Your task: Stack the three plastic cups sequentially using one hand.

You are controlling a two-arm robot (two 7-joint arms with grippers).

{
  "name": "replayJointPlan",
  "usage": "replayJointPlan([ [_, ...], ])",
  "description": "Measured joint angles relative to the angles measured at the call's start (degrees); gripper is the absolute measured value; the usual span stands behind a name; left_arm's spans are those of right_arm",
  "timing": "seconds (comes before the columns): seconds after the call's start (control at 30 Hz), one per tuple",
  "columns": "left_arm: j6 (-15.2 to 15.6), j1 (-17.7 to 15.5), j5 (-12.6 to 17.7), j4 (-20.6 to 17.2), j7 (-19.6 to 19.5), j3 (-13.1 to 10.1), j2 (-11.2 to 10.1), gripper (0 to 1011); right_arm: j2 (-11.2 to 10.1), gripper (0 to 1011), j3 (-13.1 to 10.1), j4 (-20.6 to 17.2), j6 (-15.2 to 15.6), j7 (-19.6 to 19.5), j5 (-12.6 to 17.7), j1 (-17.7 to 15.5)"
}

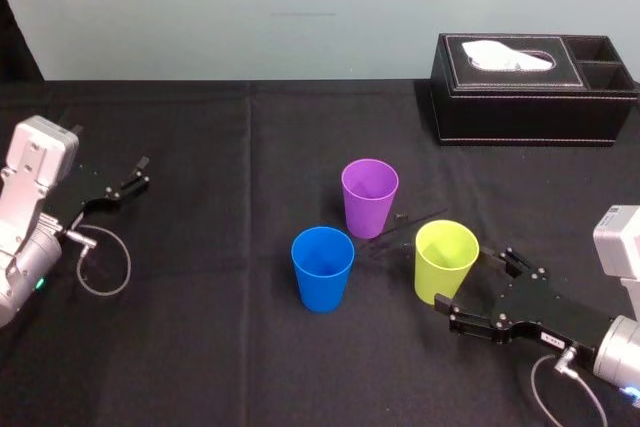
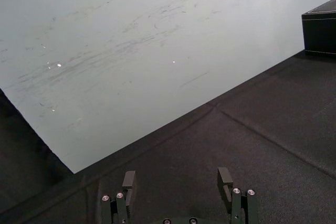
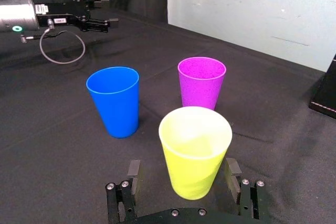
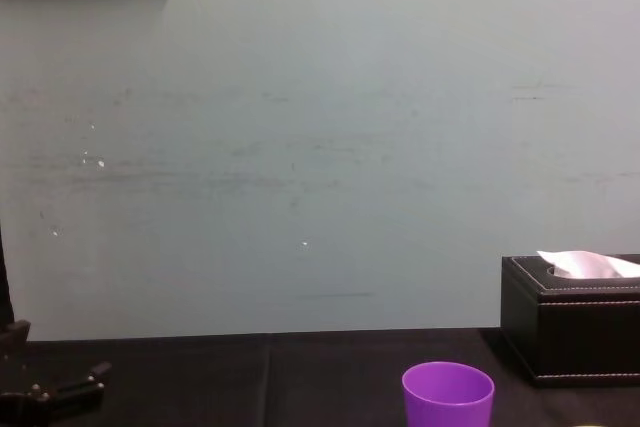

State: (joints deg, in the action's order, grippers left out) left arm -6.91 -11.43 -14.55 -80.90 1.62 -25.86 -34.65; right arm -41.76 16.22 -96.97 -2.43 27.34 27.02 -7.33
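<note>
The yellow-green cup (image 3: 195, 150) gets slimmer down to a narrow base (image 3: 192, 189), so it will go down into the purple cup when I lower it. A part below the yellow-green cup's rim will still show.
Three plastic cups stand upright and apart on the black cloth. The purple cup (image 1: 370, 197) (image 3: 202, 82) (image 4: 448, 395) is farthest back, and the blue cup (image 1: 322, 267) (image 3: 114, 100) stands in front of it to the left. The yellow-green cup (image 1: 446, 260) (image 3: 195, 150) is to the right. My right gripper (image 1: 478, 282) (image 3: 182, 174) is open, one finger on each side of the yellow-green cup's lower part, with small gaps showing. My left gripper (image 1: 135, 175) (image 2: 177, 182) rests open and empty at the far left.
A black tissue box (image 1: 530, 87) (image 4: 575, 332) with a white tissue sits at the back right. A loop of cable (image 1: 105, 262) hangs by the left arm. Bare black cloth (image 1: 200, 347) lies in front of the cups.
</note>
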Motion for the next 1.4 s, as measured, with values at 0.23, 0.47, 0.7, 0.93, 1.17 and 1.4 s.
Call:
replayJointPlan([
  [0.23,0.0,0.0,0.0,0.0,0.0,0.0,0.0,1011,1.91,1004,-0.4,0.59,0.73,-0.04,-0.79,0.31],
  [0.47,0.0,0.0,0.0,0.0,0.0,0.0,0.0,1011,3.84,1004,-0.71,1.24,1.1,-0.37,-1.83,0.92],
  [0.7,0.0,0.0,0.0,0.0,0.0,0.0,0.0,1011,5.51,1004,-0.53,2.29,1.62,-0.69,-3.02,1.96],
  [0.93,0.0,0.0,0.0,0.0,0.0,0.0,0.0,1011,7.01,1004,-0.23,3.45,2.07,-0.74,-3.6,3.08],
  [1.17,0.0,0.0,0.0,0.0,0.0,0.0,0.0,1012,8.46,1004,-0.3,4.75,2.09,-1.19,-3.73,3.85],
  [1.4,0.0,0.0,0.0,0.0,0.0,0.0,0.0,1011,9.68,1004,0.2,6.11,2.13,-1.28,-4.32,5.14],
])
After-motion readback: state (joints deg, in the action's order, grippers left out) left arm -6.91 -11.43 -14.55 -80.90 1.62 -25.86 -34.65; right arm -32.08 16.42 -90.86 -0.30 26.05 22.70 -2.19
